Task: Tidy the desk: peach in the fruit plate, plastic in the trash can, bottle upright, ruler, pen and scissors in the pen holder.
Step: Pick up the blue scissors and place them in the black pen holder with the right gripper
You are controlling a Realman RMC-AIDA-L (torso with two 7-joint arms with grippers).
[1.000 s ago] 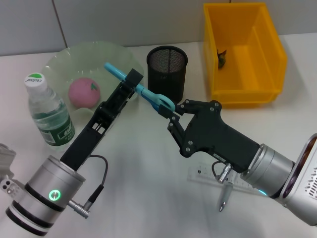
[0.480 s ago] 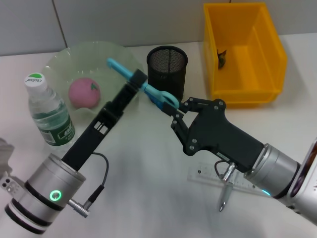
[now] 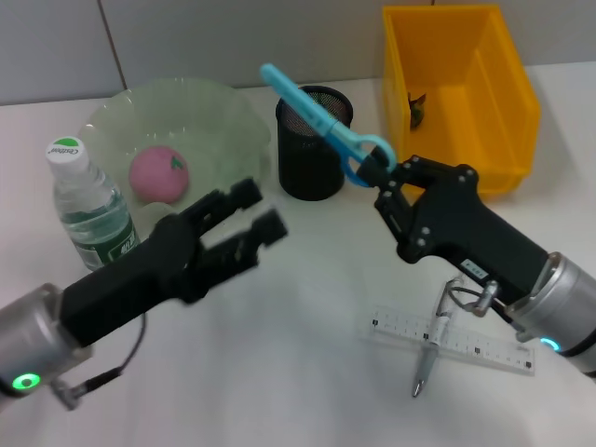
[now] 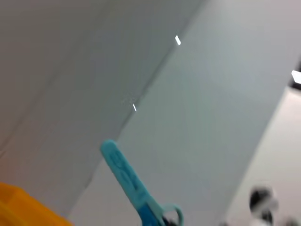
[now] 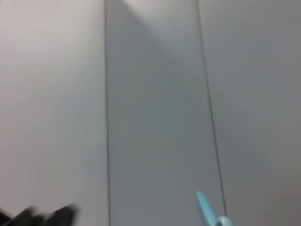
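The robot's right gripper should swing over the trash can [image 3: 466, 88] and point the scissors' tip [image 3: 270, 73] down, since the scissors' tip now points at the wall past the pen holder.
My right gripper [image 3: 382, 175] is shut on the handles of the blue scissors [image 3: 321, 116]. They are held up slanted, with the blade tip above the far rim of the black mesh pen holder [image 3: 312, 168]. The scissors also show in the left wrist view [image 4: 134, 186] and the right wrist view [image 5: 206, 212]. My left gripper [image 3: 260, 208] is open and empty, raised in front of the fruit plate [image 3: 219, 116]. The peach [image 3: 158, 173] lies in that plate. The bottle [image 3: 89, 209] stands upright. The ruler [image 3: 466, 341] and the pen [image 3: 428, 361] lie on the desk under my right arm. A scrap of plastic [image 3: 417, 106] lies in the yellow trash can [image 3: 461, 158].
The trash can stands at the back right, close beside the pen holder. The plate and bottle fill the back left. A grey wall runs behind the desk.
My left gripper let go of the scissors, opened and drew back toward the near left. My right gripper lifted the scissors up and to the right, over the pen holder.
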